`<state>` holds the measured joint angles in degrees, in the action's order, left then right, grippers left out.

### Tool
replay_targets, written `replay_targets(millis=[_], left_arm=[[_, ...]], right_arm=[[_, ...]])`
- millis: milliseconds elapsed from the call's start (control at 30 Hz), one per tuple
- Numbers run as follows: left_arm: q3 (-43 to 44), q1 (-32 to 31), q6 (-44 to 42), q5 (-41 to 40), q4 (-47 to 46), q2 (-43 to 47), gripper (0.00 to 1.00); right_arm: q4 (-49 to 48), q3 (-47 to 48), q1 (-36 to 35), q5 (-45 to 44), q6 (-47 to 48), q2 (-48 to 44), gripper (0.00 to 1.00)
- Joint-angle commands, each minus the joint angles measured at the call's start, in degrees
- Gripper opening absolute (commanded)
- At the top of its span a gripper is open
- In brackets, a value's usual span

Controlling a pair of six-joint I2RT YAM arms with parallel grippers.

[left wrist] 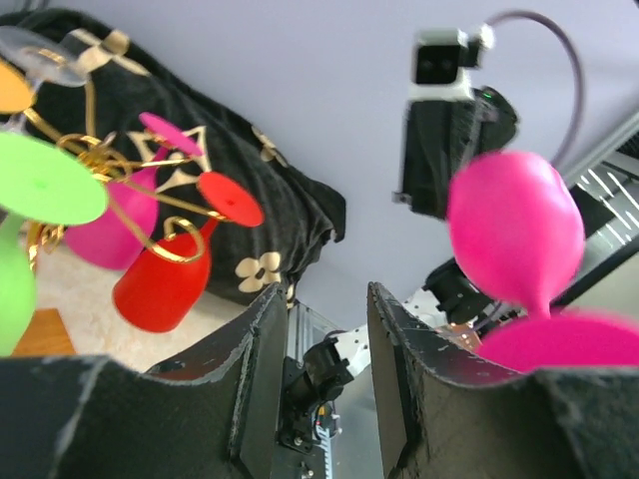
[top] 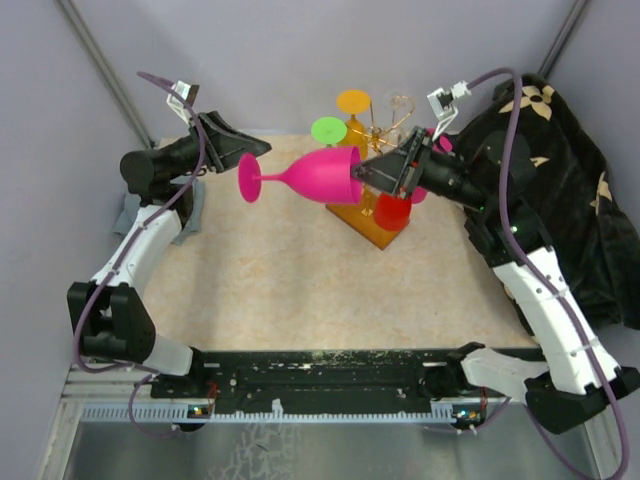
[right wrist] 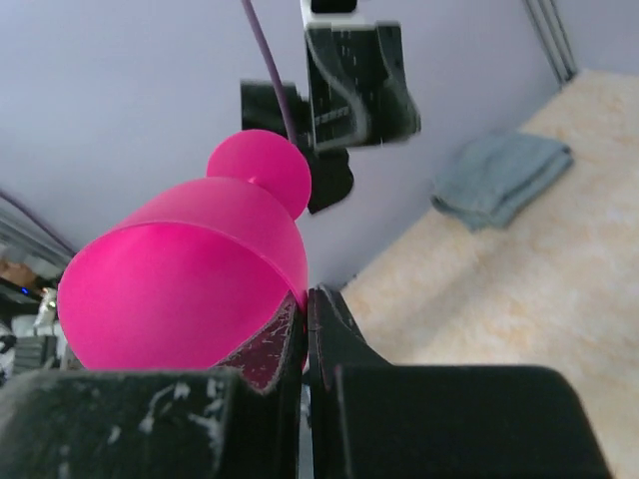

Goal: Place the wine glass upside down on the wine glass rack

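The pink wine glass's free foot (top: 250, 178) is facing my open left gripper, so I should keep bringing that gripper in until its fingers straddle the foot's edge (top: 245, 160).
A bright pink wine glass (top: 315, 175) hangs sideways in the air, its foot (top: 249, 177) pointing left. My right gripper (top: 367, 172) is shut on the bowl's rim, one finger inside the bowl (right wrist: 180, 279) and one outside. My left gripper (top: 256, 148) stands open just behind the foot, with nothing between its fingers (left wrist: 262, 339); in its view the pink glass (left wrist: 514, 230) is off to the right. The wine glass rack (top: 372, 135), a gold wire tree on an amber base (top: 352, 217), stands behind the glass, also seen as gold wire (left wrist: 110, 165).
Hanging upside down on the rack are a green glass (top: 328, 130), an orange glass (top: 353, 101), a clear glass (top: 400, 105) and a red glass (top: 392, 210). A black flowered cloth (top: 560, 150) lies at the right. A grey rag (right wrist: 499, 180) sits by the left wall.
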<state>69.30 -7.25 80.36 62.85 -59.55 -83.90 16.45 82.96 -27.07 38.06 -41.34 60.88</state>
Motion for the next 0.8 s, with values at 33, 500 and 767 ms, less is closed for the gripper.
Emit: replay_targets(millis=[33, 500, 767], left_arm=[[2.0, 0.2, 19.1, -0.6, -25.1, -1.7, 0.44], [6.0, 0.3, 36.2, -11.6, -43.0, -5.7, 0.45], [8.5, 0.2, 38.6, -17.8, -43.0, -4.1, 0.47]], right_arm=[[-35.5, 1.2, 4.5, 8.6, -20.0, 6.0, 0.00], [-64.6, 8.1, 6.2, 12.2, -42.1, 19.4, 0.00], [-67.5, 8.1, 6.2, 13.4, -43.7, 21.3, 0.00]])
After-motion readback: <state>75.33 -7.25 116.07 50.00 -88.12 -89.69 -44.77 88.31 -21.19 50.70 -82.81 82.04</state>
